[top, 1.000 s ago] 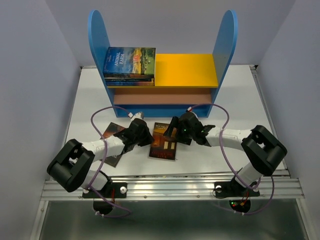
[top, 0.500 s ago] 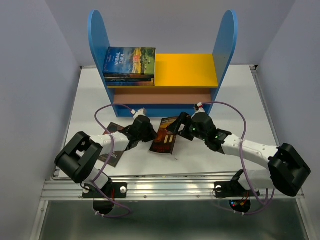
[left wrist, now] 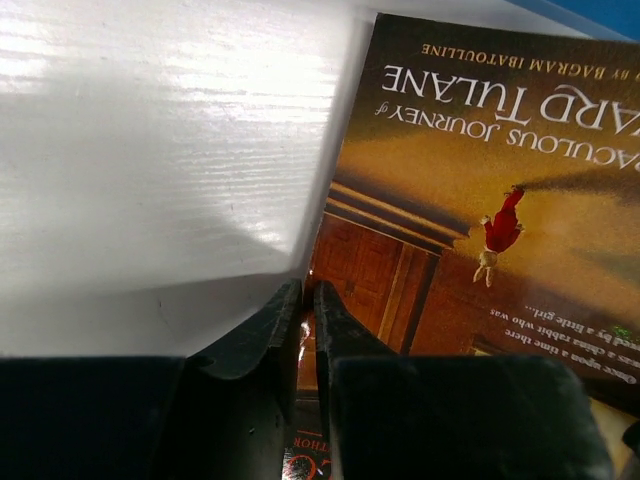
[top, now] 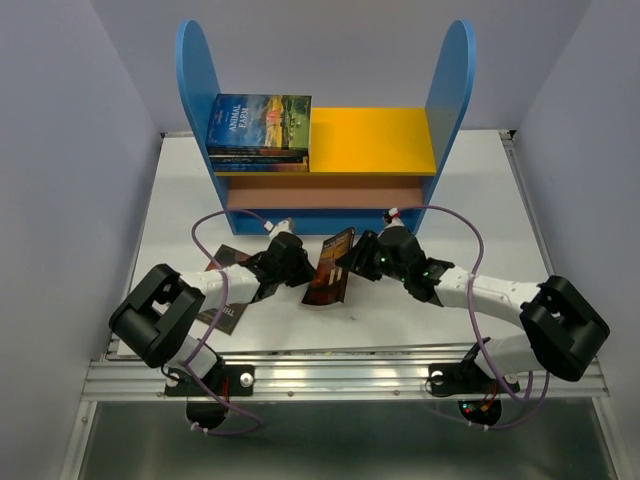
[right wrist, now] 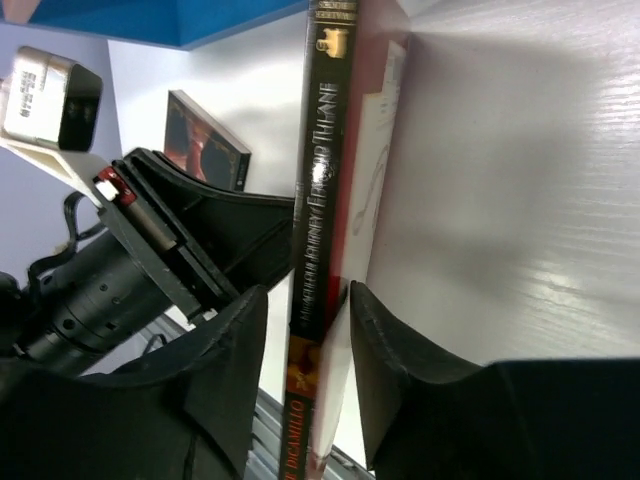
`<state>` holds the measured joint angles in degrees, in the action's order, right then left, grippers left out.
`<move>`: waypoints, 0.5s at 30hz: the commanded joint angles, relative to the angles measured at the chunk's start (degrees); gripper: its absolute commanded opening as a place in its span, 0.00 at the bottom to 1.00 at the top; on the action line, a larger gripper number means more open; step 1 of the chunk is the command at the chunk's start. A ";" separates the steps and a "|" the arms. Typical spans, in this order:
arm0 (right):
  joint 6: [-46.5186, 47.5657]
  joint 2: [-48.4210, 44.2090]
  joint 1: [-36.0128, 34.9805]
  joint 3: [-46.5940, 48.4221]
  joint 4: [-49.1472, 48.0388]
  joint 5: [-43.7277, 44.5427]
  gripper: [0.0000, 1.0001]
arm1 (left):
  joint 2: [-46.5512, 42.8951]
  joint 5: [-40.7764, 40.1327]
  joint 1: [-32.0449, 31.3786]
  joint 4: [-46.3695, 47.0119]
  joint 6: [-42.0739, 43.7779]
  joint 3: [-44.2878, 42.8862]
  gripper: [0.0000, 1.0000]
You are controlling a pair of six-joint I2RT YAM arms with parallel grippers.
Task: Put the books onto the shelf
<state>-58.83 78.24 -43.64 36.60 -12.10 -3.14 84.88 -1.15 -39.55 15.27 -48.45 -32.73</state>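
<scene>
My left gripper sits at the cover edge [top: 317, 270] opposite the spine, so my right gripper should steady the spine while my left gripper takes the spine's near end [top: 342, 297].
A dark orange-brown book [top: 331, 270] stands tilted on its edge on the table between my two grippers. My left gripper [top: 303, 271] is shut against its lower cover edge [left wrist: 450, 200], the jaws [left wrist: 308, 312] holding nothing. My right gripper [top: 349, 262] straddles the spine [right wrist: 322, 150]; its jaws [right wrist: 306, 297] stand open, with a gap showing on one side. The shelf [top: 197, 80] stands behind, with a stack of books [top: 258, 128] lying on the left of its yellow top board [top: 372, 140]. Another dark book [top: 225, 262] lies flat under my left arm.
The shelf's brown middle board [top: 325, 192] is bare, and its blue base [right wrist: 230, 20] is close behind the tilted book. White walls close in the table on both sides. A metal rail [top: 340, 375] runs along the near edge.
The orange-brown book has gone from lying flat to standing tilted on its edge. My right gripper has moved in over its spine and its jaws have narrowed. My left gripper stayed shut against the book, pinching nothing.
</scene>
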 commanded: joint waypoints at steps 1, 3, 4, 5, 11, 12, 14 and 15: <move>1.17 -2.74 -0.84 1.10 -0.48 2.17 0.40 | -0.59 0.71 -1.06 -6.04 0.46 0.92 0.09; 1.70 -3.09 -0.84 1.28 0.58 2.87 0.35 | -0.51 0.53 -1.06 -6.30 0.54 0.56 0.09; 1.79 -3.35 -0.84 1.63 1.28 2.87 0.31 | -0.59 0.62 -1.06 -6.56 0.72 0.30 0.09; 2.22 -3.35 -0.84 1.81 2.51 2.87 0.31 | -0.77 0.53 -1.06 -7.00 0.90 -0.57 0.09; 4.41 -3.88 -0.84 2.07 4.53 5.86 0.10 | -4.45 -0.87 -1.14 -10.95 2.30 -4.17 0.15; 5.03 -3.88 -0.84 2.42 5.06 6.21 0.01 | -5.07 -1.05 -1.06 -12.18 2.56 -4.62 0.18; 7.74 -3.79 -0.84 3.74 6.47 6.65 0.01 | -7.09 -1.66 -1.06 -13.59 3.09 -5.59 0.27; 8.98 -3.88 -0.84 4.09 6.73 7.17 0.01 | -7.88 -1.93 -1.06 -14.90 4.23 -5.85 0.40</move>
<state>-55.09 76.09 -43.97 37.06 -5.72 1.34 81.54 -1.19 -40.18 5.67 -46.98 -35.24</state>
